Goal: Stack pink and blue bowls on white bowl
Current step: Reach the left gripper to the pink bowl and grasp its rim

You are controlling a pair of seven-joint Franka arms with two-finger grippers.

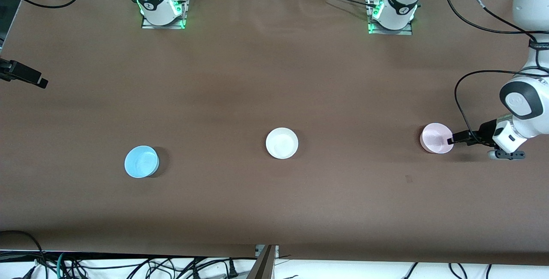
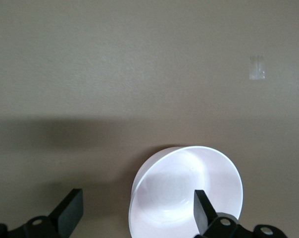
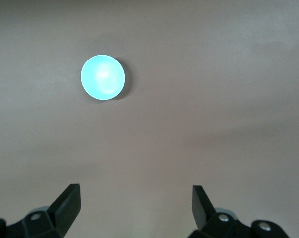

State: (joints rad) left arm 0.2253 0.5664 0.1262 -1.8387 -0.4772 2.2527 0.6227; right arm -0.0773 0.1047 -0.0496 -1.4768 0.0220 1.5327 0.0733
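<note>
The white bowl (image 1: 282, 143) is empty and about as wide, so I expect the pink bowl (image 1: 436, 138) to sit deep inside it, rim close to rim, when I lower it.
The pink bowl (image 1: 436, 138) stands upright on the brown table toward the left arm's end; in the left wrist view it (image 2: 179, 183) looks washed out, almost white. My left gripper (image 1: 451, 140) (image 2: 136, 198) is open at the bowl's rim, with one finger (image 2: 201, 208) inside the bowl and the other (image 2: 70, 208) outside over bare table. The white bowl (image 1: 282, 142) sits mid-table. The blue bowl (image 1: 141, 161) (image 3: 103, 77) sits toward the right arm's end. My right gripper (image 3: 134, 193) hangs open and empty high over bare table, well away from the blue bowl.
Both arm bases (image 1: 162, 11) (image 1: 391, 13) are bolted along the table's back edge. A small pale mark (image 1: 408, 179) (image 2: 257, 67) lies on the table, nearer the front camera than the pink bowl. Cables (image 1: 467, 94) loop beside the left arm.
</note>
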